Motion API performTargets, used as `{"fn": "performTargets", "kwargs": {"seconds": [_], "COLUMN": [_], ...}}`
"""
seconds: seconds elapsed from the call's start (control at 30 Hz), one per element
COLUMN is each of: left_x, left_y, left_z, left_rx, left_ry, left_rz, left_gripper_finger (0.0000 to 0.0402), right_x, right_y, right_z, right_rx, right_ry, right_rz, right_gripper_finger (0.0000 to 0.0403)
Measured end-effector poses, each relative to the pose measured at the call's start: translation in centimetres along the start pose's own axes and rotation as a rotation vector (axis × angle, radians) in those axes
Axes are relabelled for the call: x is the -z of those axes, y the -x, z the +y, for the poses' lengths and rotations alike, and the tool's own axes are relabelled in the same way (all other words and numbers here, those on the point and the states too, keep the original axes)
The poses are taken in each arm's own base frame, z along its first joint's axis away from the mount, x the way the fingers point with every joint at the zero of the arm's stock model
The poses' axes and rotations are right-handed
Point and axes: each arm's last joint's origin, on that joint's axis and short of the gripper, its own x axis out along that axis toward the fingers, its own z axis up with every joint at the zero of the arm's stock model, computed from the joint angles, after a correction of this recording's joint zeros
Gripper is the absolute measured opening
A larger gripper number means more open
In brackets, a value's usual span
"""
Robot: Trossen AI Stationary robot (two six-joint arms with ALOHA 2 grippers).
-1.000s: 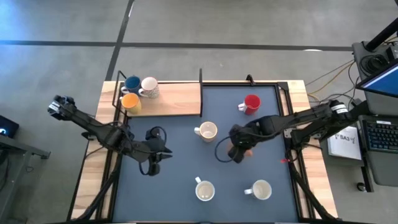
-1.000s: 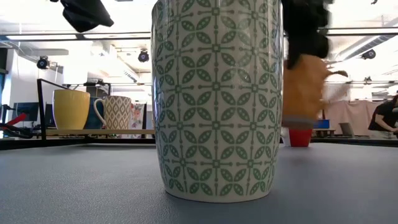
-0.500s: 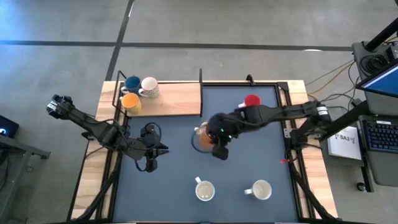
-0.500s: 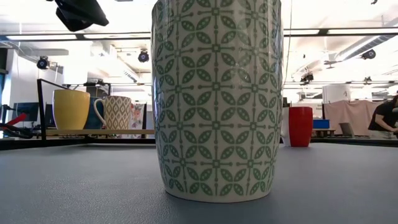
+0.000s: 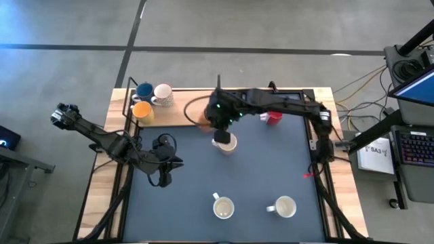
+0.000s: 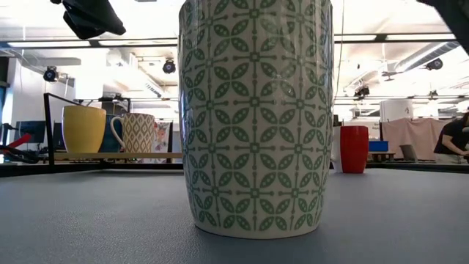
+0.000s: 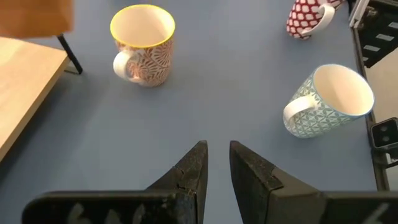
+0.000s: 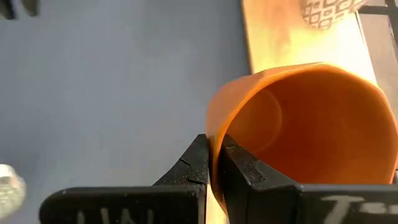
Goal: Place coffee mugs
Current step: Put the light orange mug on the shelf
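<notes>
My right gripper needs to carry the orange mug farther in over the board's free wood (image 5: 189,107) before it lowers the mug, because the mug is hanging over the wooden board's near edge (image 5: 203,125).
My right gripper (image 5: 218,120) is shut on an orange mug (image 5: 201,119), carried in the air at the right end of the wooden board (image 5: 183,112). The board bears a blue mug (image 5: 144,90), a white patterned mug (image 5: 163,94) and a yellow-orange mug (image 5: 141,111). On the grey mat stand a cream mug (image 5: 226,143) just near of my right gripper, a red mug (image 5: 274,117) partly under the arm, and two white mugs (image 5: 222,207) (image 5: 285,206) near the front edge. My left gripper (image 5: 163,173) waits part open over the mat's left part. My right gripper pinches the orange mug's wall at the rim (image 8: 214,146), one finger inside the mug and one outside. The mug is lifted clear and hangs upright, its mouth facing the wrist camera (image 8: 298,137).
A black post (image 5: 218,85) stands at the board's right far corner and a black rail (image 5: 129,95) at its left end. In the low view a green-patterned mug (image 6: 256,117) fills the middle. Bare mat lies between the cream mug and the front mugs.
My right gripper has carried the orange mug from the mat's right middle toward the far left, past the cream mug, to the right end of the wooden board, staying shut on it. The other mugs have not moved.
</notes>
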Motion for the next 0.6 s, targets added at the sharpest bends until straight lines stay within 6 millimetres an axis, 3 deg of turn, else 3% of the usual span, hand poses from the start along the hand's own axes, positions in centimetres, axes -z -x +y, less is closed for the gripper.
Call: {"fn": "performTargets", "kwargs": {"seconds": [0.23, 0.37, 0.6], "left_x": [0.2, 0.2, 0.3], "left_y": [0.0, 0.0, 0.0], "left_z": [0.1, 0.2, 0.2], "left_rx": [-0.012, -0.015, -0.023], "left_ry": [0.013, 0.011, 0.005], "left_rz": [0.016, 0.020, 0.031], "left_gripper_finger": [0.0049, 0.0049, 0.0049], "right_x": [-0.8, -1.0, -0.9], "right_y": [-1.2, -2.6, -3.1], "right_z": [-3.4, -3.7, -3.4], "right_rx": [0.029, 0.015, -0.039], "right_ry": [0.104, 0.228, 0.340], "right_rz": [0.058, 0.077, 0.079], "right_gripper_finger": [0.0012, 0.0012, 0.0013]}}
